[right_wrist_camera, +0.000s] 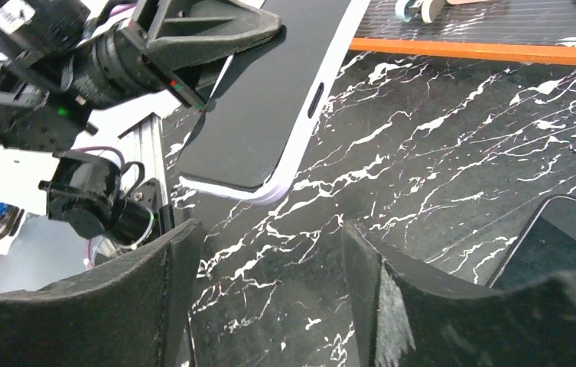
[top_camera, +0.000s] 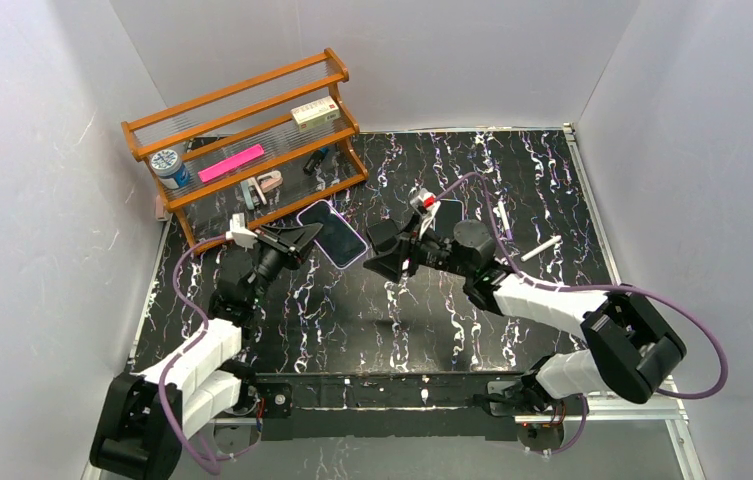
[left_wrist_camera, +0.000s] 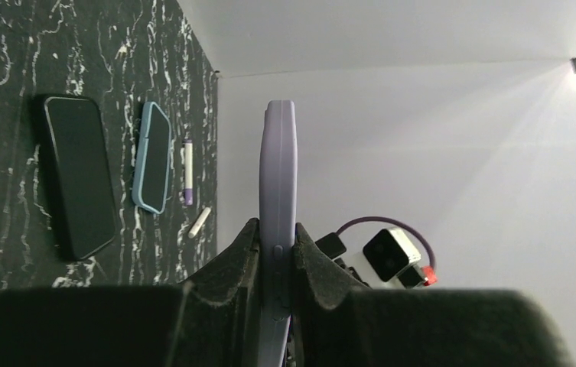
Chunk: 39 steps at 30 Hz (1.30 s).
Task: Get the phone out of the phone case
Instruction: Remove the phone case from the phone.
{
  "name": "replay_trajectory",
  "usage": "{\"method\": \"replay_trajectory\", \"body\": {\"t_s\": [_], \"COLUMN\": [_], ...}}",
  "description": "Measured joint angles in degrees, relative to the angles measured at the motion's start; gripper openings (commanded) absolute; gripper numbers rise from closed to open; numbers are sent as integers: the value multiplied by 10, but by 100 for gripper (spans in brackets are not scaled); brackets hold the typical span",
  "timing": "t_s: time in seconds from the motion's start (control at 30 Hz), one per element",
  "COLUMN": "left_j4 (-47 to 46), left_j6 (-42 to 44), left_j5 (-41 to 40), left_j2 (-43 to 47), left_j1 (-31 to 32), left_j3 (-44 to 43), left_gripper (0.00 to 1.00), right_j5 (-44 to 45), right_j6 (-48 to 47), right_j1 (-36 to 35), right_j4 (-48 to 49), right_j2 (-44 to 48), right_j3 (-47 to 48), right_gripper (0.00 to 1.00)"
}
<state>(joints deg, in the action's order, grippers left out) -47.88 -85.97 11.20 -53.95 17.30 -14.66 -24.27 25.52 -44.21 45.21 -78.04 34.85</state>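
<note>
My left gripper should straighten the phone point(top_camera: 336, 237) before my right gripper takes the lavender case's free corner point(right_wrist_camera: 272, 189), because that corner slants away above my right gripper's open fingers.
My left gripper point(top_camera: 297, 240) is shut on a phone in a lavender case point(top_camera: 333, 232) and holds it above the table. In the left wrist view the cased phone point(left_wrist_camera: 278, 176) stands edge-on between the fingers of that gripper point(left_wrist_camera: 277, 233). My right gripper point(top_camera: 389, 256) is open and empty, just right of the phone's free end. In the right wrist view the phone point(right_wrist_camera: 269, 99) hangs ahead of and above the open gripper point(right_wrist_camera: 269, 229), with the left fingers point(right_wrist_camera: 216, 30) clamped on its left long side.
A bare black phone point(left_wrist_camera: 78, 176) lies flat on the marble table, also showing in the right wrist view point(right_wrist_camera: 556, 245). A blue case point(left_wrist_camera: 152, 157), a purple marker point(left_wrist_camera: 187, 168) and a white stick point(left_wrist_camera: 199, 222) lie beyond it. An orange rack point(top_camera: 252, 140) stands at the back left.
</note>
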Motion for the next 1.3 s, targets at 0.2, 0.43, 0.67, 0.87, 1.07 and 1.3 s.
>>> {"method": "replay_trajectory", "body": {"t_s": [0.2, 0.43, 0.67, 0.87, 1.07, 1.3], "left_j4": [3, 4, 16, 22, 26, 28], "left_j6": [53, 104, 133, 138, 136, 130], "left_j5": [116, 224, 277, 292, 297, 300], "left_j2": [-47, -61, -61, -61, -57, -48], "left_j1": [-42, -44, -44, -44, -44, -45], "left_j3": [-39, -84, -98, -98, -99, -101], "left_gripper": [0, 0, 0, 0, 0, 0], "right_j5": [-91, -178, -235, -266, -283, -300], "right_j6": [-8, -43, -65, -72, -72, -57], "right_j1": [37, 41, 41, 41, 41, 41], "right_j4": [-40, -107, -117, -122, -117, -94], "right_j2": [19, 3, -13, -18, -19, -25], "right_j3": [0, 45, 72, 72, 75, 79], "right_gripper": [78, 74, 65, 52, 46, 29]}}
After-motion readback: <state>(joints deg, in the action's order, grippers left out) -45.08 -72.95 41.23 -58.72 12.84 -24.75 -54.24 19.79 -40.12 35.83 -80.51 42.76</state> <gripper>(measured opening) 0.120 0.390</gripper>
